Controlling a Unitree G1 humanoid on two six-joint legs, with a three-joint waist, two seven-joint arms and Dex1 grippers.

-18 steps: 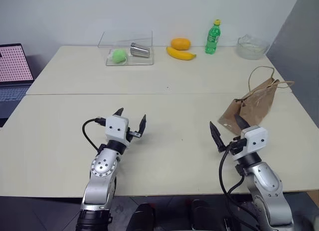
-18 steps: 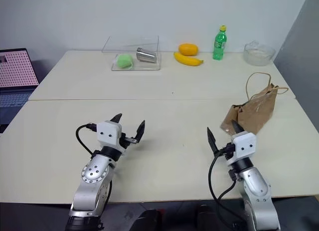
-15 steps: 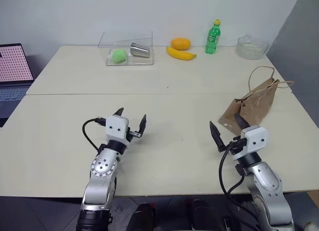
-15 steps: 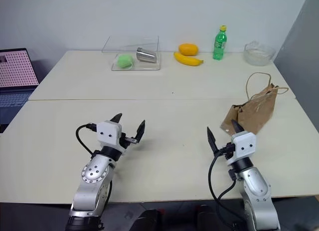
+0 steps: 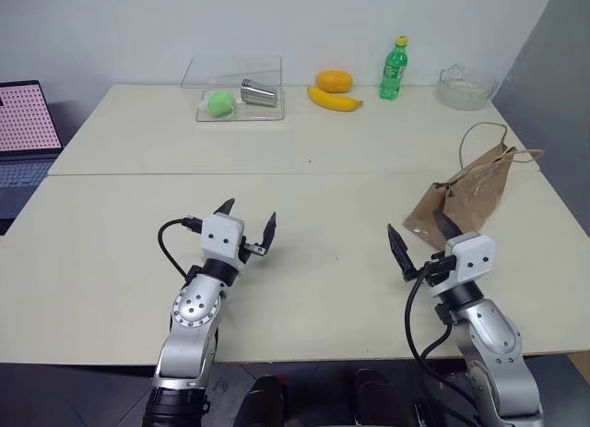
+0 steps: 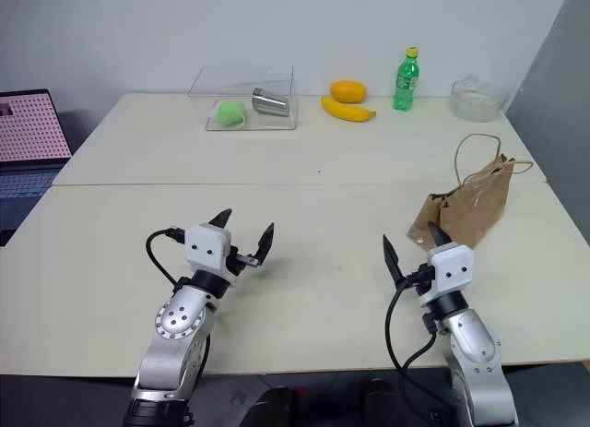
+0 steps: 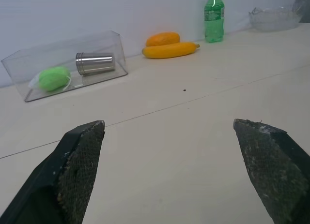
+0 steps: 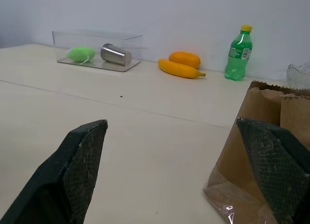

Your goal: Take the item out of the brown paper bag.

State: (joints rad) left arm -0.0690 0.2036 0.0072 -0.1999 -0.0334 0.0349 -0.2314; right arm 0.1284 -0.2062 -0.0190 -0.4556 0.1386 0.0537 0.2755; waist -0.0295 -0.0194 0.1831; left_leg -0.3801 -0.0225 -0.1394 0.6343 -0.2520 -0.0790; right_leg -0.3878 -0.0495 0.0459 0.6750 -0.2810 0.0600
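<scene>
Separate looped handles stand up from opposite sides of the brown paper bag, so the bag's opening will open wide when I pull the handles apart.
The brown paper bag lies creased on the right side of the table, its looped handles pointing toward the far edge. The item is hidden; nothing red shows at the bag. My right gripper hovers open just in front of the bag's near corner, with nothing between its fingers. In the right wrist view the bag sits beside the right-hand finger. My left gripper is open over the bare middle-left of the table, far from the bag, holding nothing.
Along the far edge stand a clear plastic box with a green ball and a metal cup, an orange fruit, a banana, a green soda bottle and a glass bowl. A laptop sits at the left.
</scene>
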